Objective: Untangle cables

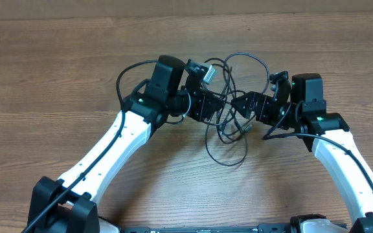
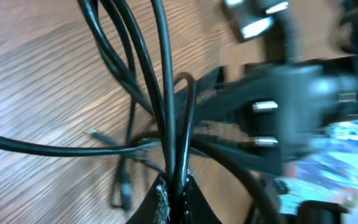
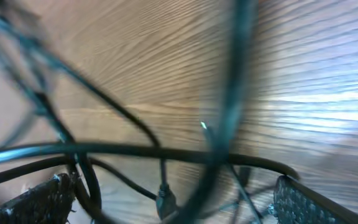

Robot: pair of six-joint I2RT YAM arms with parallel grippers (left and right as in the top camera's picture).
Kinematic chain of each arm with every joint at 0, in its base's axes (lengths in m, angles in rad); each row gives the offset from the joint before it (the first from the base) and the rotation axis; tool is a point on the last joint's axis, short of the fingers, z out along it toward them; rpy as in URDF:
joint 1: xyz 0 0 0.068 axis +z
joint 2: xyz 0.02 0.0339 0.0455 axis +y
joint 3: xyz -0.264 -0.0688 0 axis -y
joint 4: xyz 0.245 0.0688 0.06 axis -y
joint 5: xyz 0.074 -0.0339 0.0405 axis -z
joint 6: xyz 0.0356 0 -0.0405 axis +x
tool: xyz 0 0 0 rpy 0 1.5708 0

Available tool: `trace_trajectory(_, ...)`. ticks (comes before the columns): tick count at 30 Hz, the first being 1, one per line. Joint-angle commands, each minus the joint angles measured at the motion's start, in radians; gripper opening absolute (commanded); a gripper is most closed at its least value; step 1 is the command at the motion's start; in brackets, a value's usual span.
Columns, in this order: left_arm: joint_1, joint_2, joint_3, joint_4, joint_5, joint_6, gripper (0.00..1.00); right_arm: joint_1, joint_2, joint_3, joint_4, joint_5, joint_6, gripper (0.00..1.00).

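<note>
The robot's right gripper should stay open while the left gripper lifts the bunch [image 1: 224, 116] clear, because several black cables cross [image 3: 219, 154] between the right gripper's open fingers.
A tangle of thin black cables [image 1: 228, 113] lies on the wooden table between my two arms, with loops reaching to the back and front. My left gripper [image 1: 217, 103] is shut on a bunch of the black cables [image 2: 169, 124], which run up from between its fingers [image 2: 176, 199]. My other gripper, blurred, shows just right of them. My right gripper [image 1: 241, 105] is open, fingers wide apart [image 3: 173, 202], with several cable strands [image 3: 148, 152] crossing between them and a small connector [image 3: 165, 202] hanging there.
The wooden table [image 1: 57, 71] stretches all around the cables. A silver camera [image 1: 207, 70] sits by the left wrist. The two grippers are close together at the tangle's middle.
</note>
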Motion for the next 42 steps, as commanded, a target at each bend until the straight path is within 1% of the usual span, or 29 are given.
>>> trace_trajectory(1,0.000,-0.088,0.078,0.012,0.154,0.027,0.04,-0.002,0.005,-0.004,-0.011,0.119,0.008,1.00)
trace_trajectory(4,0.001,-0.123,0.092,0.012,0.199,0.027,0.04,-0.002,0.005,-0.004,-0.034,0.172,0.008,1.00)
trace_trajectory(8,0.016,-0.184,0.094,0.012,0.200,0.030,0.04,-0.003,0.005,-0.004,-0.077,0.240,0.008,1.00)
trace_trajectory(11,0.057,-0.238,0.094,0.012,0.200,0.030,0.04,-0.003,0.005,-0.004,-0.114,0.291,0.008,1.00)
trace_trajectory(14,0.128,-0.296,0.094,0.012,0.200,0.030,0.04,-0.003,0.005,-0.004,-0.146,0.345,0.008,1.00)
trace_trajectory(18,0.198,-0.343,0.094,0.011,0.206,0.021,0.04,-0.003,0.005,-0.004,-0.155,0.343,0.008,1.00)
trace_trajectory(22,0.222,-0.357,0.094,-0.011,0.218,0.029,0.04,-0.003,0.005,-0.004,-0.126,0.208,0.002,1.00)
trace_trajectory(24,0.223,-0.357,0.094,-0.055,0.195,0.069,0.04,-0.003,0.005,-0.004,-0.092,0.093,-0.010,1.00)
trace_trajectory(25,0.223,-0.357,0.094,-0.109,0.131,0.079,0.04,-0.003,0.005,-0.004,-0.048,-0.037,-0.035,1.00)
trace_trajectory(28,0.222,-0.357,0.094,-0.198,0.008,0.079,0.04,-0.003,0.005,-0.004,0.043,-0.242,-0.058,1.00)
trace_trajectory(30,0.222,-0.357,0.094,-0.239,-0.027,0.079,0.04,-0.002,0.005,-0.004,0.131,-0.378,-0.057,1.00)
trace_trajectory(32,0.217,-0.357,0.094,-0.269,-0.026,0.079,0.04,-0.002,0.005,-0.004,0.237,-0.496,-0.043,1.00)
trace_trajectory(35,0.195,-0.357,0.094,-0.277,-0.026,0.079,0.04,-0.002,0.005,-0.004,0.314,-0.524,0.004,1.00)
trace_trajectory(38,0.159,-0.357,0.094,-0.270,-0.019,0.079,0.04,0.006,0.005,-0.004,0.338,-0.524,0.004,1.00)
trace_trajectory(40,0.125,-0.354,0.094,-0.260,-0.019,0.079,0.05,0.016,0.005,-0.004,0.344,-0.524,0.003,1.00)
trace_trajectory(42,0.053,-0.342,0.094,-0.219,-0.020,0.078,0.08,0.045,0.005,-0.004,0.352,-0.489,0.003,1.00)
